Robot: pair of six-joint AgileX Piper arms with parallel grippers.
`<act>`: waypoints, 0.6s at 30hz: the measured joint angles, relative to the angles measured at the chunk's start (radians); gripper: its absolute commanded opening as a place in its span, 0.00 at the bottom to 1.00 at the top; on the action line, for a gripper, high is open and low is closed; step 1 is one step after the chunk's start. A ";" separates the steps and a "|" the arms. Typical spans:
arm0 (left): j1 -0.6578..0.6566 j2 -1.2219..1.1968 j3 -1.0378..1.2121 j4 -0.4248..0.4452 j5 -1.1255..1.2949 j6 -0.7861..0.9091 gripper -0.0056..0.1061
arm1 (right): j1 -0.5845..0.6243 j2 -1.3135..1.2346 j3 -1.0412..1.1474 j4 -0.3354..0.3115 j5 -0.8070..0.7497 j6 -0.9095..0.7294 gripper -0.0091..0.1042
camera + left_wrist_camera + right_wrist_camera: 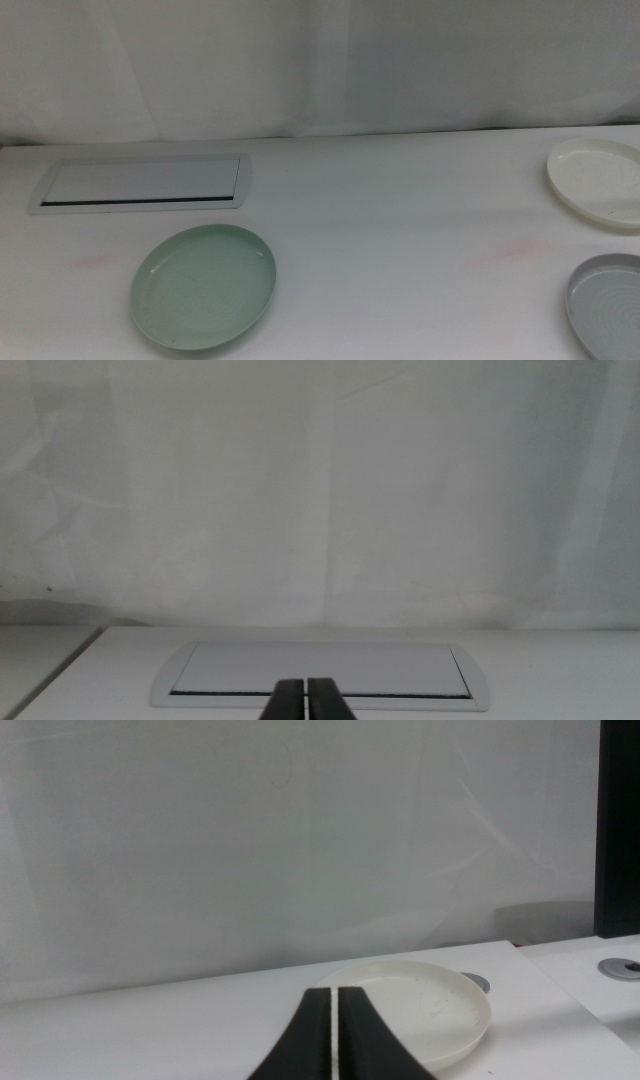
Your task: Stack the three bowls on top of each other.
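My left gripper has the mint green bowl [204, 287] to move to the open middle [358, 295] before stacking, because the bowl lies far from the cream white and grey bowls.
Three bowls lie apart on the white table in the middle view: a pale mint green bowl [204, 286] at the front left, a cream white bowl [598, 181] at the right edge, and a grey bowl [610, 304] at the front right corner, partly cut off. Neither arm shows in the middle view. My left gripper [306, 688] is shut and empty, facing the flat white panel [320, 670]. My right gripper [333, 995] is shut and empty, with the cream white bowl [440, 1005] just beyond its jaws.
A flat white rectangular panel [142, 183] with a dark slot sits at the back left of the table. A white curtain [320, 60] hangs behind the table. A dark upright post [618, 820] stands at one side of the right wrist view.
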 measured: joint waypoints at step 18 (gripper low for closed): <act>0.000 0.000 -0.046 -0.002 0.093 -0.314 0.87 | 0.000 0.000 0.000 0.014 -0.066 0.006 0.99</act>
